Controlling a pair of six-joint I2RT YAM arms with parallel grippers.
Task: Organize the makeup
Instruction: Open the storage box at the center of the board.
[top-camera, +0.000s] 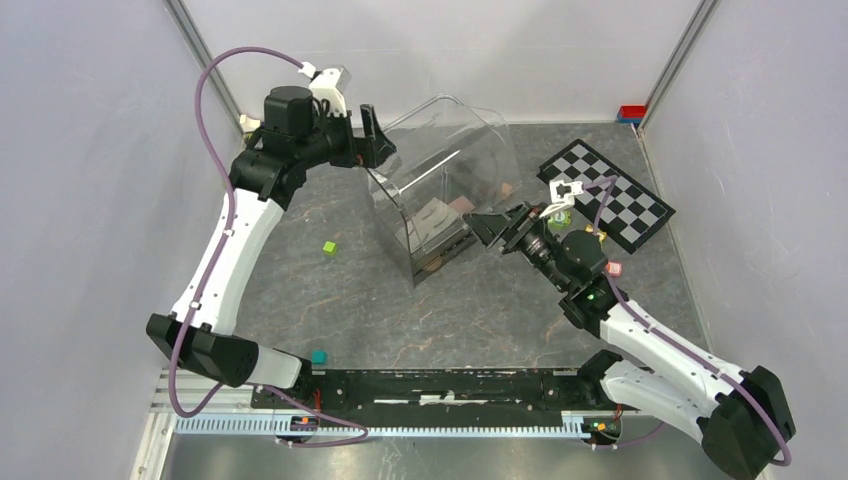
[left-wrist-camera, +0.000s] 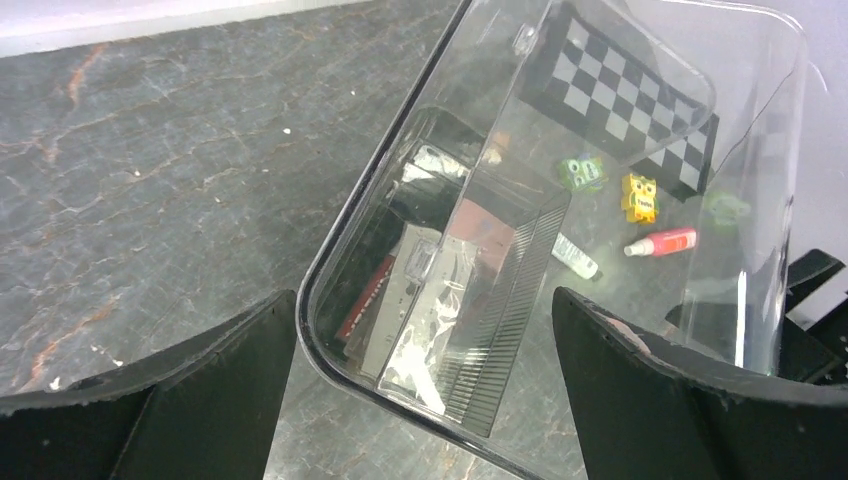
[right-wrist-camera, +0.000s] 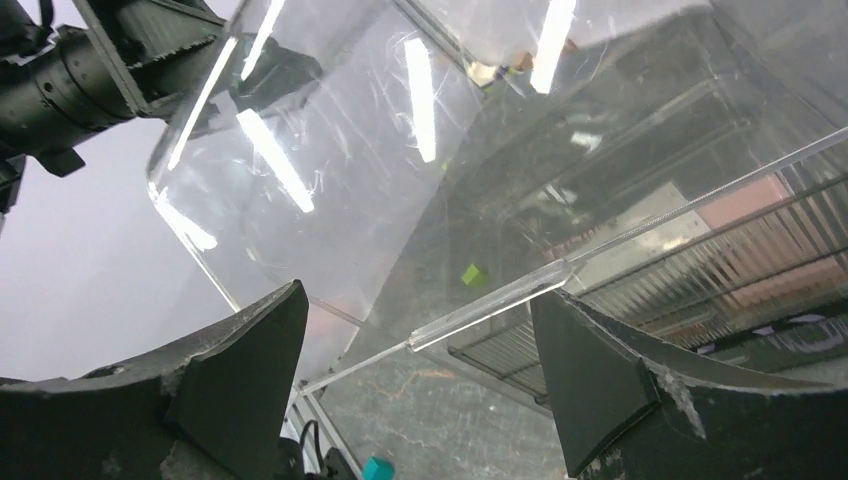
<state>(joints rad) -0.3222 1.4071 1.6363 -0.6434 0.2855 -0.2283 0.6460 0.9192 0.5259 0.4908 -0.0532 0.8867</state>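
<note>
My left gripper is hanging over the lid's corner (top-camera: 372, 172), where the lid swings up, so it should move back while my right gripper lifts the lid's handle (right-wrist-camera: 490, 304).
A clear plastic organizer box (top-camera: 440, 170) stands mid-table with its curved lid raised. Inside it lie makeup items: a brown palette (left-wrist-camera: 366, 299) and a white card in clear wrap (left-wrist-camera: 425, 310). They also show in the top view (top-camera: 442, 214). A pink tube (left-wrist-camera: 664, 242) and a small white tube (left-wrist-camera: 577, 256) lie on the table beyond the box, seen through its wall. My left gripper (top-camera: 378, 135) (left-wrist-camera: 422, 300) is open and empty above the box's back left corner. My right gripper (top-camera: 492, 226) (right-wrist-camera: 418, 296) is open and empty at the box's right side, facing the lid's clear bar handle (right-wrist-camera: 490, 304).
A black-and-white checkerboard (top-camera: 605, 195) lies at the back right, with green dice (left-wrist-camera: 583, 172) and a yellow block (left-wrist-camera: 640, 197) near it. A green cube (top-camera: 328, 247) sits left of the box. A teal cube (top-camera: 319, 356) sits near the front rail. Grey walls close in on both sides.
</note>
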